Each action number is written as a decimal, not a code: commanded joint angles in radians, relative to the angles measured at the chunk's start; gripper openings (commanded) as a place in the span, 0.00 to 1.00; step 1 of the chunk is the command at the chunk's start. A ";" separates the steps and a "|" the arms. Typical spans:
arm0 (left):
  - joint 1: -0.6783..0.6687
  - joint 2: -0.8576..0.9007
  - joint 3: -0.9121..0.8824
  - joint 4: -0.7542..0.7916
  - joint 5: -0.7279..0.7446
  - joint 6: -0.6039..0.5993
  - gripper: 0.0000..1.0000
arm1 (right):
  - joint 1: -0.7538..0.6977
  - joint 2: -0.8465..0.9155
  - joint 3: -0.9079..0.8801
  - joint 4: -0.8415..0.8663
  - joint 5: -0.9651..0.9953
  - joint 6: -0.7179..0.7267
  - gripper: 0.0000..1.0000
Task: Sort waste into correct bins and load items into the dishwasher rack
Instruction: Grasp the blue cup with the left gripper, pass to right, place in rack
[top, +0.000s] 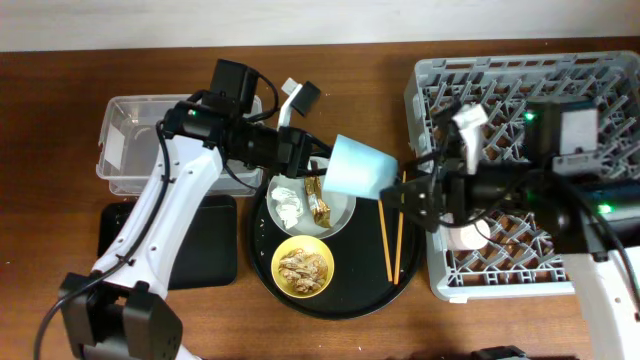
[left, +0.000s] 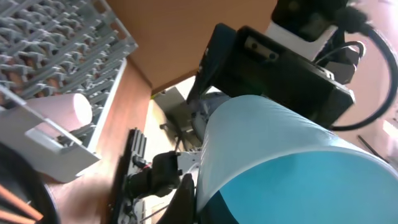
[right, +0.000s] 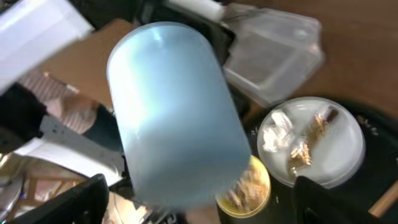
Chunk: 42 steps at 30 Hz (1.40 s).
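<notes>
The light-blue cup's rim (top: 334, 165) is in my left gripper, short of the rack; my right gripper should take the cup's base (top: 387, 178) and load it beside the pink cup.
My left gripper (top: 325, 165) is shut on the light-blue cup (top: 358, 167) and holds it on its side above the round tray; the cup fills the left wrist view (left: 292, 168). My right gripper (top: 412, 198) is open, its fingers wide on either side of the cup (right: 174, 112), and I cannot tell if they touch it. The grey-green plate (top: 340, 212) carries the white tissue (top: 288, 200) and brown-gold wrapper (top: 318, 200). The yellow bowl (top: 303, 265) holds the food scraps. Two chopsticks (top: 392, 235) lie beside them. A pink cup (top: 462, 235) lies in the dishwasher rack (top: 600, 80).
The plate, bowl and chopsticks sit on a large round black tray (top: 360, 290). The clear tub (top: 130, 140) stands at the far left, with the shallow black tray (top: 205, 240) in front of it. The rack fills the right side under my right arm.
</notes>
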 joint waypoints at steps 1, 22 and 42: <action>-0.026 -0.006 0.006 -0.002 0.052 0.023 0.00 | 0.047 0.031 0.000 0.061 0.004 0.065 0.90; -0.005 -0.006 0.006 -0.010 -0.038 0.023 0.83 | -0.085 -0.037 0.001 0.040 0.031 0.095 0.57; 0.010 -0.006 0.006 -0.171 -0.366 0.024 0.84 | -0.549 0.345 0.000 -0.431 0.943 0.309 0.55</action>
